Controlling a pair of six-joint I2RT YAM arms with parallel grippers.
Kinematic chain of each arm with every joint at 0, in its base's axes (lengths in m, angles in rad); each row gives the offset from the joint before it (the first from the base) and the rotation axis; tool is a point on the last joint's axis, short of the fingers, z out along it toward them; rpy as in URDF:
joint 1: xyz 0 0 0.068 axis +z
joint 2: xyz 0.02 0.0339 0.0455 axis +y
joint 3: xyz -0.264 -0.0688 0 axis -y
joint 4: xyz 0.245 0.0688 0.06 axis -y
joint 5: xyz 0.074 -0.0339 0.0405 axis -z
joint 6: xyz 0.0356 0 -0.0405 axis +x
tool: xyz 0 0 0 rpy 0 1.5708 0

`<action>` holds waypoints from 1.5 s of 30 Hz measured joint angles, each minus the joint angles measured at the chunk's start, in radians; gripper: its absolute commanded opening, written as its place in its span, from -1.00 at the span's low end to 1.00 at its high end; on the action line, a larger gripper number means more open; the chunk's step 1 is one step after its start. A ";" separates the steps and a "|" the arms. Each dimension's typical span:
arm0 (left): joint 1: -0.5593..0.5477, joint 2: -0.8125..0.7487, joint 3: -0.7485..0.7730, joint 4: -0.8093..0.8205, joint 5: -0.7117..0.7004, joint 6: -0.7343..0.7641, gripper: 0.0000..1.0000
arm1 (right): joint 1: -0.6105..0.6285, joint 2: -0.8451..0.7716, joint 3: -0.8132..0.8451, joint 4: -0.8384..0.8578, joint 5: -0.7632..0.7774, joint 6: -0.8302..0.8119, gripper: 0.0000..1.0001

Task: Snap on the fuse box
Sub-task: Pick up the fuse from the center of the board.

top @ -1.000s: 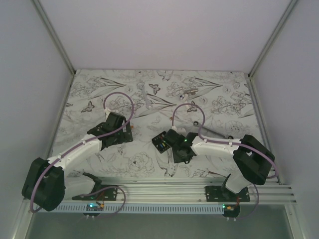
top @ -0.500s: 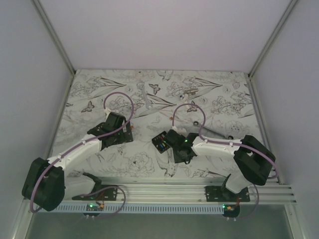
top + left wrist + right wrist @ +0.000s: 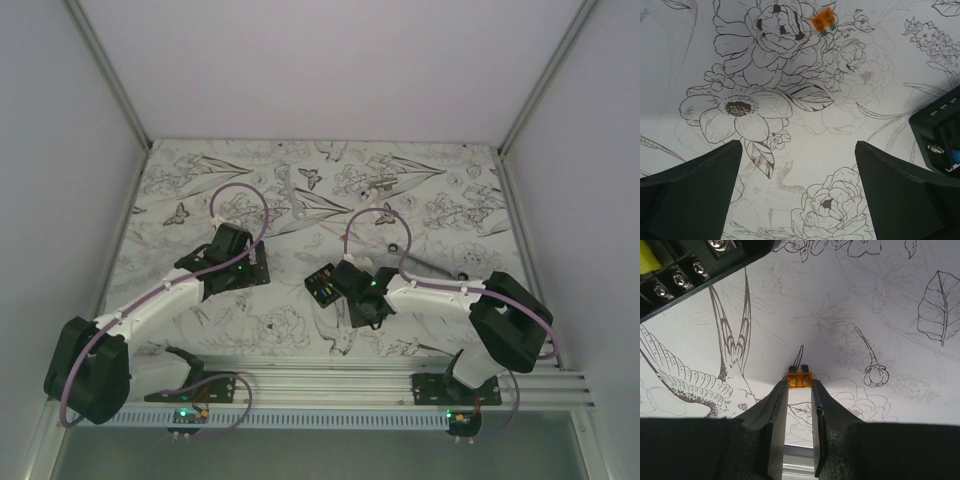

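Observation:
The orange fuse [image 3: 799, 379] is sticking out at my right gripper's fingertips, so I keep moving my open left gripper toward that fuse until its fingers close around it.
The fuse box [image 3: 321, 283] is a black box with coloured fuses, lying on the flowered cloth between the two arms. Its corner shows at the right edge of the left wrist view [image 3: 940, 132] and at the top left of the right wrist view [image 3: 690, 270]. My right gripper [image 3: 800, 385] is shut on a small orange fuse [image 3: 800, 378], pinched at the very fingertips with its prongs pointing away. In the top view the right gripper [image 3: 352, 318] sits just right of the box. My left gripper [image 3: 797, 145] hangs open over bare cloth, left of the box [image 3: 257, 262].
Another orange fuse [image 3: 822, 21] lies on the cloth ahead of the left gripper. Small white and metal parts [image 3: 383, 185] lie toward the back of the cloth. The aluminium rail [image 3: 330, 375] runs along the near edge, and white walls close in both sides.
The right fingers have drawn in onto the orange fuse. The left gripper has turned slightly and stays open. The fuse box has not moved.

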 measured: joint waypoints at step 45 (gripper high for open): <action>0.084 0.226 0.136 0.326 0.725 -0.149 0.28 | -0.021 -0.074 0.109 0.448 -0.192 -0.542 -0.47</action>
